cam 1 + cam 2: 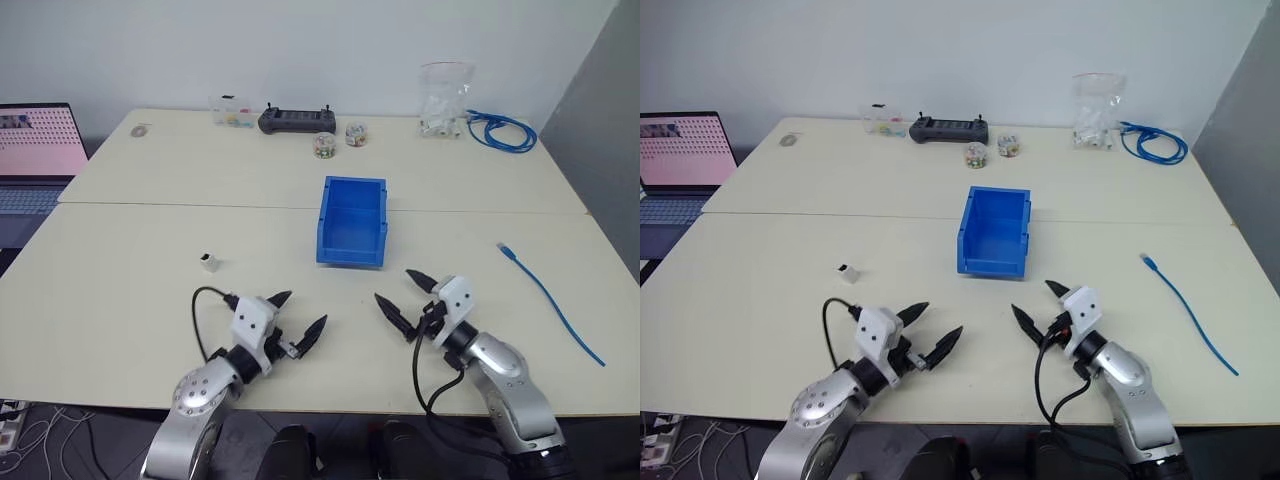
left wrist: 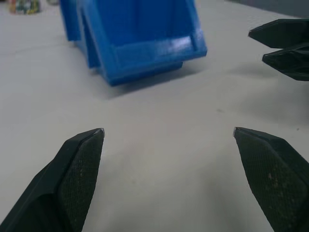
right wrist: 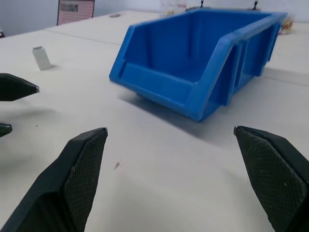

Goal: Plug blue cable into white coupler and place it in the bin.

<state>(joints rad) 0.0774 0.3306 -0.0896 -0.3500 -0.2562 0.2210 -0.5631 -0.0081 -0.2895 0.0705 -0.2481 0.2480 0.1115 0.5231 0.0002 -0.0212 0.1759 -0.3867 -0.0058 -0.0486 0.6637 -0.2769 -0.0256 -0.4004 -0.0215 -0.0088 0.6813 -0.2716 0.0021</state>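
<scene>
The blue cable's plug end (image 1: 506,251) lies free, so my right gripper keeps its fingers open and keeps going until they are on both sides of the blue cable (image 1: 537,281) behind its plug.
The bin (image 1: 353,221) is bright blue and stands empty in the middle of the table, its low lip toward me. The white coupler (image 1: 209,262) lies to the bin's left, apart from it; it also shows in the right wrist view as the coupler (image 3: 41,58). The blue cable (image 1: 552,301) lies stretched out on the right side of the table, its plug end toward the far side. My left gripper (image 1: 297,318) is open and empty near the front edge, pointing toward the right gripper. My right gripper (image 1: 407,298) is open and empty in front of the bin.
Along the far edge sit a black controller (image 1: 297,121), two small jars (image 1: 338,140), a clear box (image 1: 231,111), a clear bag of white parts (image 1: 443,101) and a coiled blue cable bundle (image 1: 501,130). A laptop (image 1: 35,150) stands at far left. A seam (image 1: 200,205) crosses the table.
</scene>
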